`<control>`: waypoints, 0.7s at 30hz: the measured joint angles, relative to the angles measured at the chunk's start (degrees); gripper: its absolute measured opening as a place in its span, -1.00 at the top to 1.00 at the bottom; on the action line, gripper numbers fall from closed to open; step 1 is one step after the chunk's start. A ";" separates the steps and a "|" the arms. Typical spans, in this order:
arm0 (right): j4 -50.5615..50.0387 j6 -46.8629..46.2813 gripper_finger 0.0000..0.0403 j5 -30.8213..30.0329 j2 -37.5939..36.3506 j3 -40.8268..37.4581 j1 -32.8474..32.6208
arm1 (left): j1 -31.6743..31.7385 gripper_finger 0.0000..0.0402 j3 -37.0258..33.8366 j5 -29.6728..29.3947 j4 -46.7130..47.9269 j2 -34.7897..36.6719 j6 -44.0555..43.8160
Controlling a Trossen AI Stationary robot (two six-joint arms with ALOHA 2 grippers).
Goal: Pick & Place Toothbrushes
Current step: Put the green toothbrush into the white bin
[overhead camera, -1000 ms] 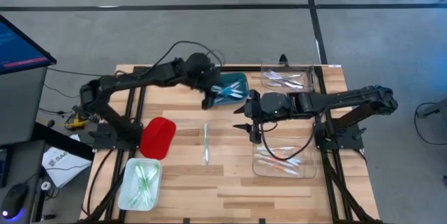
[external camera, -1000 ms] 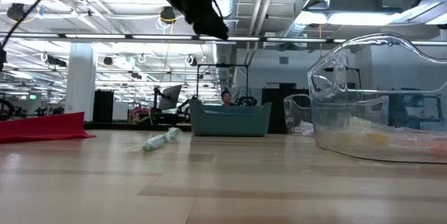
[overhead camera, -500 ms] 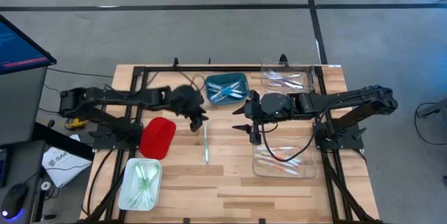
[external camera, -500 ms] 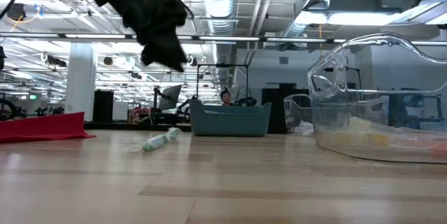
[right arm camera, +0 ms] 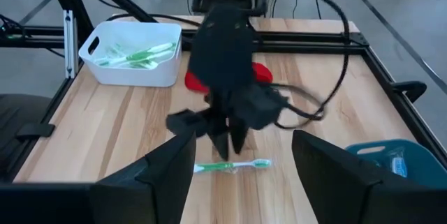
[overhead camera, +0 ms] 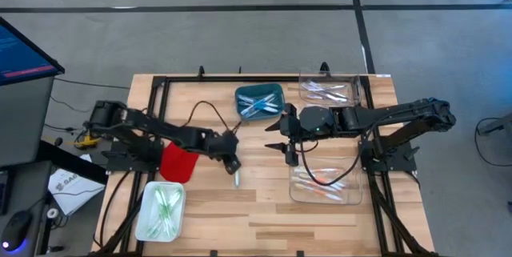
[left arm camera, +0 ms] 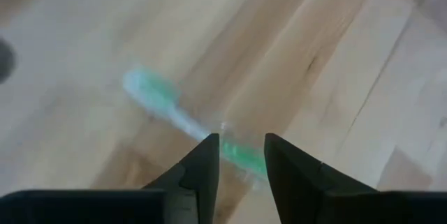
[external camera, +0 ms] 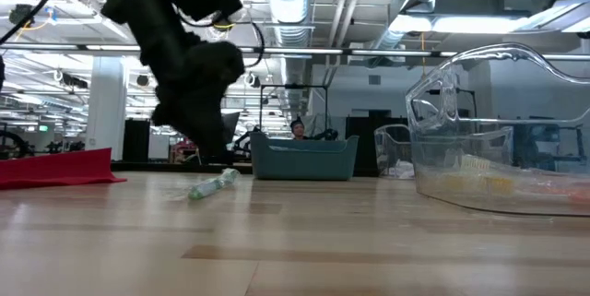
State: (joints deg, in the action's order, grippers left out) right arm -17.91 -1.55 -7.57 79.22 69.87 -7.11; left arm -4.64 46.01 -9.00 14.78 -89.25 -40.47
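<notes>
I should lift clear and turn my left gripper until its fingers are on both sides of the green handle [left arm camera: 242,156], because the toothbrush [left arm camera: 185,121] lies at a slant across its open fingers.
A light green and white toothbrush [overhead camera: 237,178] lies flat on the wooden table's middle, also seen in the left wrist view [left arm camera: 157,98] and the right wrist view [right arm camera: 234,165]. My left gripper [left arm camera: 241,140] hangs just above it, slanting down, open. The handle runs across below both fingertips, and I see no touch. My right gripper [overhead camera: 272,137] waits higher up, right of the table's middle, open and holding nothing. Other toothbrushes lie in the bins.
A teal bin [overhead camera: 260,101] with blue toothbrushes stands at the far middle. Two clear containers stand at the far right [overhead camera: 328,89] and near right [overhead camera: 324,181]. A white bin [overhead camera: 162,209] with green toothbrushes and a red tray [overhead camera: 180,158] are on the left.
My left gripper has swung from above the teal bin toward the table's near edge and come down over the green toothbrush, rolling its wrist on the way. The toothbrush has stayed where it was.
</notes>
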 joint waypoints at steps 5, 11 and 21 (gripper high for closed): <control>0.02 -0.43 -0.16 0.04 0.00 0.00 0.00 | -3.40 0.46 0.58 1.00 0.25 -4.59 -3.96; 0.82 -0.52 -0.16 0.04 0.00 0.00 0.00 | -4.32 0.45 2.44 1.49 -1.31 -7.03 -2.93; 0.98 -1.09 -0.16 0.06 0.00 0.00 0.00 | -3.94 0.23 3.06 1.31 -3.39 -9.53 -2.03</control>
State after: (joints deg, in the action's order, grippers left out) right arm -16.93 -2.63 -7.51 79.22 69.87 -7.11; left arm -8.58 49.08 -7.69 11.39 -98.78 -42.50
